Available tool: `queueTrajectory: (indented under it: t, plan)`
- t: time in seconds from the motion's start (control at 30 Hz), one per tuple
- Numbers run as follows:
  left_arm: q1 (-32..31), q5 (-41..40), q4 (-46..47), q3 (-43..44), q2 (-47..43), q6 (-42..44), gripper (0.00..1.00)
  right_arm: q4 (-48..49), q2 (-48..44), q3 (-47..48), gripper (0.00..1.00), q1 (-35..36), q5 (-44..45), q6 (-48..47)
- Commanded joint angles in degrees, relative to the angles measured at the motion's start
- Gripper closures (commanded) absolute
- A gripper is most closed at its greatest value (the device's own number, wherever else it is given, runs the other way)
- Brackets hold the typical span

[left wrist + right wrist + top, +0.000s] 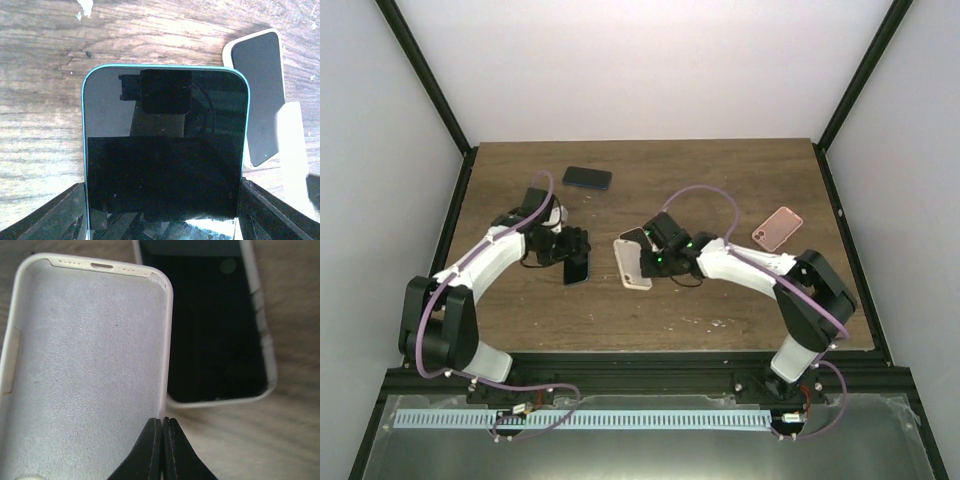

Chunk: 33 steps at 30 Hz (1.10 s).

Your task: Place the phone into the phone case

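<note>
The empty case's pale inside [629, 262] faces up for the held phone. My right gripper should keep bringing the case toward that phone until it's flat on clear wood [606, 291].
A phone [165, 150] with a black screen and teal edge fills the left wrist view. My left gripper [162, 220] is shut on it, one finger on each long side. From above, this phone [577, 268] hangs at the left gripper [573, 252], left of the table's centre. The empty phone case [85, 365] is off-white with a pale lined inside that faces the right wrist camera. My right gripper [163, 427] is shut on the case's right side wall. In the top view, the case [632, 266] sits at the right gripper [650, 262], a short gap right of the held phone.
A second phone in a white case [210, 325] lies on the wooden table [720, 300] just behind the empty case, also seen as the white-cased phone [257, 100]. A dark phone [587, 178] lies at the back left. A pink case [777, 228] lies at the right.
</note>
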Motion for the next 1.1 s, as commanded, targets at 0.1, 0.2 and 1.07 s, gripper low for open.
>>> queueTrajectory:
  t: [0.1,0.2,1.07]
  plan:
    - [-0.2,2.2,2.1,-3.1,-4.6,-1.8,0.46,5.8,4.3,-1.0,0.99,8.6,2.5,16.9]
    - [-0.2,0.2,1.9,-3.6,-6.5,-1.3,0.47,5.5,6.6,0.6,0.99,10.9,5.0,19.4]
    - [-1.8,6.3,4.8,-7.0,-6.5,-0.9,0.48,13.4,7.8,-0.8,0.79,15.2,3.2,18.5]
